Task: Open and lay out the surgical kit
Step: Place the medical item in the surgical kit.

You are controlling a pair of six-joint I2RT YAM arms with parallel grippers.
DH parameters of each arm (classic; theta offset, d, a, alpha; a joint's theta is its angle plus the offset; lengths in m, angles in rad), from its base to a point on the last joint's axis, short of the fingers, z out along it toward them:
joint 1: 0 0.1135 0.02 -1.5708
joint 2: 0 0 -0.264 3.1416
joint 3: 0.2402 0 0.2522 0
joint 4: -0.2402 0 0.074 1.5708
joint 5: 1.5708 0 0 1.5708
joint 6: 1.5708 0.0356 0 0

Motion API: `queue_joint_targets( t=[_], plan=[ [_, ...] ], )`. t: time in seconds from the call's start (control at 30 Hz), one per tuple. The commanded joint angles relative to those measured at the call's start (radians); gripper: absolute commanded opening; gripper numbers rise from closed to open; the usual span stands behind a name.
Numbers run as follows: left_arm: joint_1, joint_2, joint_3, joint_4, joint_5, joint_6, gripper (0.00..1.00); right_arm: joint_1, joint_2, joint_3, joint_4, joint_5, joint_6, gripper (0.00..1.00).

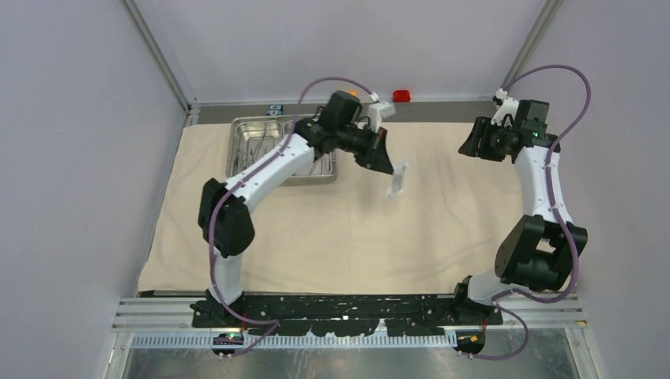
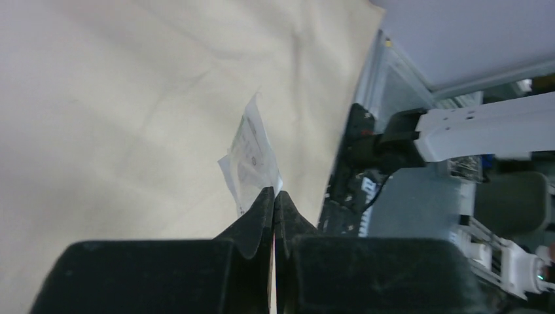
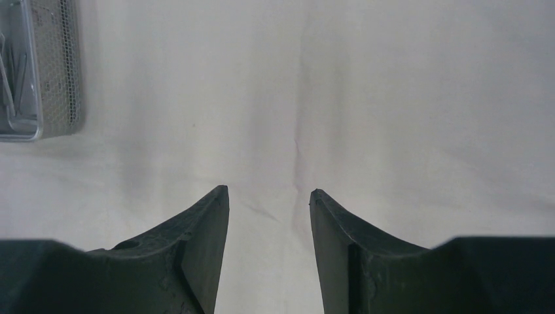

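Observation:
The cloth [image 1: 444,234] close to my right gripper is empty, so my left gripper should go on bringing the hanging white packet [image 1: 397,180] there until the packet's loose end touches the cloth.
The beige cloth wrap [image 1: 316,237] lies spread flat over the table. The steel tray [image 1: 237,126] sits on its far left corner, with slim metal tools inside, partly hidden by my left arm. My left gripper [image 1: 385,162] hovers above the cloth's middle. In the left wrist view my left gripper [image 2: 275,191] is shut on the corner of a small white packet [image 2: 252,154], and the packet [image 1: 397,180] hangs clear of the cloth [image 2: 98,98]. My right gripper [image 1: 470,146] is at the far right. It stands open over bare cloth [image 3: 393,98], nothing between its fingers [image 3: 269,191].
A red button [image 1: 401,95] and a small black-and-blue block [image 1: 274,109] sit on the back ledge beyond the cloth. The tray's mesh-sided corner [image 3: 39,65] shows at the upper left of the right wrist view. Grey walls enclose the table on three sides.

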Motion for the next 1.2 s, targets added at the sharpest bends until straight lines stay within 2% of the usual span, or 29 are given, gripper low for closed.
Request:
queue_joint_targets(
  t=[0.0,0.23,0.33,0.53,0.9,1.0,1.07,1.17],
  plan=[
    [-0.152,0.103,-0.037,0.37,0.134,-0.345,0.0,-0.008,-0.135,-0.049,-0.02,0.055,-0.019,0.54],
    [-0.229,0.384,0.034,0.828,0.186,-0.82,0.0,-0.025,-0.235,-0.11,-0.025,0.11,-0.013,0.54],
    [-0.256,0.467,0.066,0.865,0.186,-0.869,0.0,-0.029,-0.261,-0.126,-0.022,0.128,-0.016,0.54],
    [-0.276,0.542,-0.015,0.998,0.159,-0.955,0.0,-0.031,-0.279,-0.15,-0.008,0.125,-0.019,0.55],
    [-0.27,0.575,-0.067,0.978,0.113,-0.981,0.0,-0.031,-0.247,-0.165,-0.008,0.088,-0.024,0.54],
    [-0.259,0.565,-0.129,1.051,0.103,-1.071,0.0,-0.03,-0.243,-0.166,-0.008,0.081,-0.024,0.55],
    [-0.256,0.555,-0.14,1.013,0.097,-1.074,0.0,-0.031,-0.239,-0.165,-0.008,0.076,-0.024,0.55],
    [-0.258,0.557,-0.11,0.886,0.089,-0.991,0.0,-0.031,-0.233,-0.166,-0.008,0.073,-0.025,0.54]
  ],
)
